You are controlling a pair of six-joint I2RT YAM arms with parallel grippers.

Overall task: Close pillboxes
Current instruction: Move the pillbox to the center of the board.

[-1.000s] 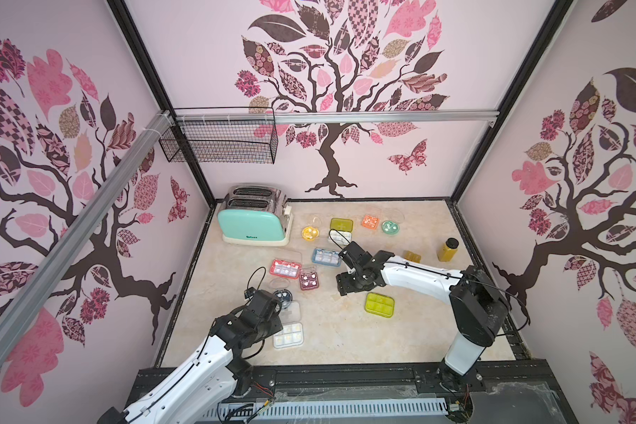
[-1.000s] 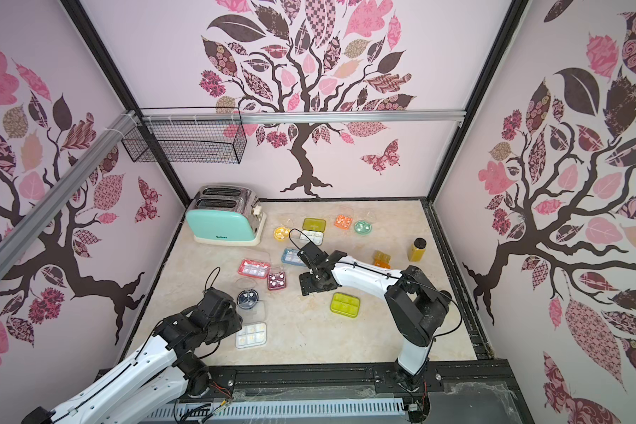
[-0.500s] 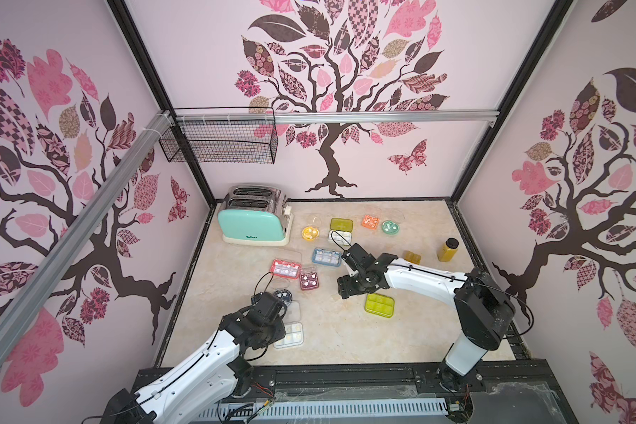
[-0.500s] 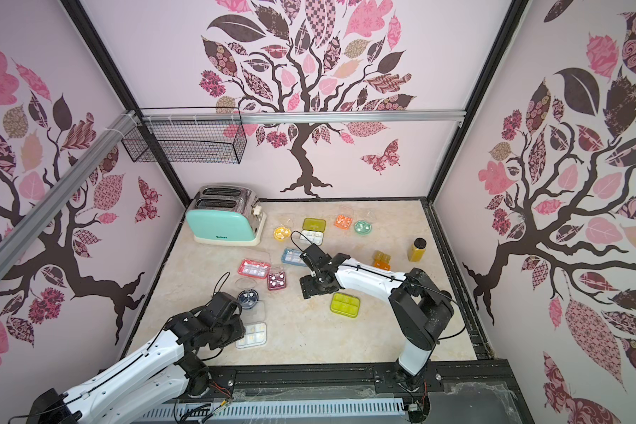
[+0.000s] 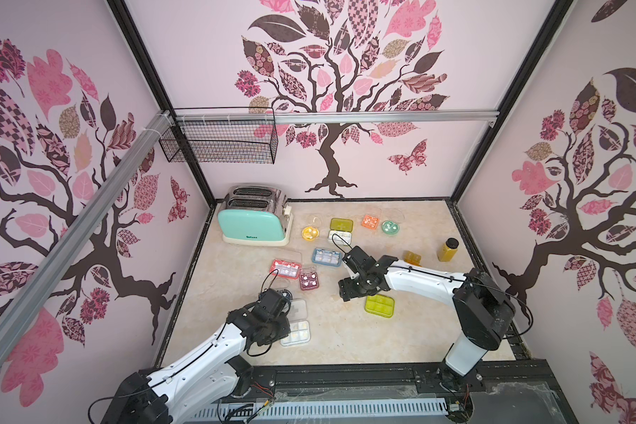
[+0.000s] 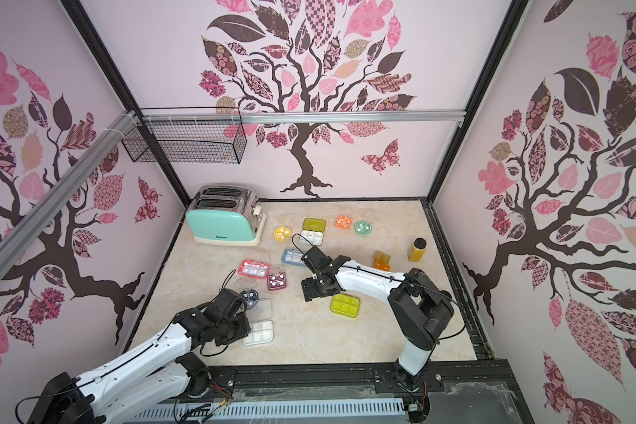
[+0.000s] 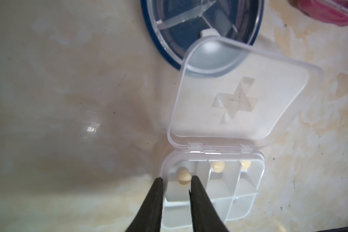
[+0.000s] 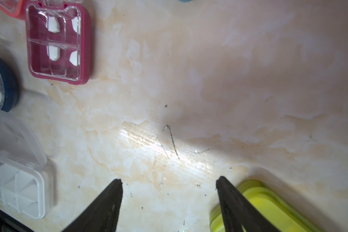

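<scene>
The white pillbox's clear lid (image 5: 297,308) is a long way from my right gripper. My left gripper should pull the box over by its side (image 7: 165,186) before I close it.
Several pillboxes lie on the marble table. Near the front, a white pillbox (image 5: 296,334) (image 7: 239,200) lies open, its clear lid (image 7: 229,104) folded back toward a round navy pillbox (image 7: 209,20) (image 6: 249,296). My left gripper (image 7: 176,178) is open with a narrow gap. Its tips straddle the white box's side wall, one outside and one over a compartment with a pill. My right gripper (image 8: 169,181) stands wide open over bare table, a closed yellow-green pillbox (image 8: 269,200) (image 5: 379,305) beside one finger. A maroon pillbox (image 8: 56,46) lies farther off.
Pink (image 5: 286,268), blue (image 5: 326,257), yellow round (image 5: 310,232), orange (image 5: 371,221) and mint round (image 5: 390,227) boxes lie toward the back. A mint toaster (image 5: 254,224) stands back left, an amber bottle (image 5: 448,249) and a small orange block (image 5: 412,257) to the right. A wire basket (image 5: 217,143) hangs on the wall.
My left arm has moved down and to the right, pushing the white pillbox, and its jaws have narrowed. The right arm has barely shifted and stays open.
</scene>
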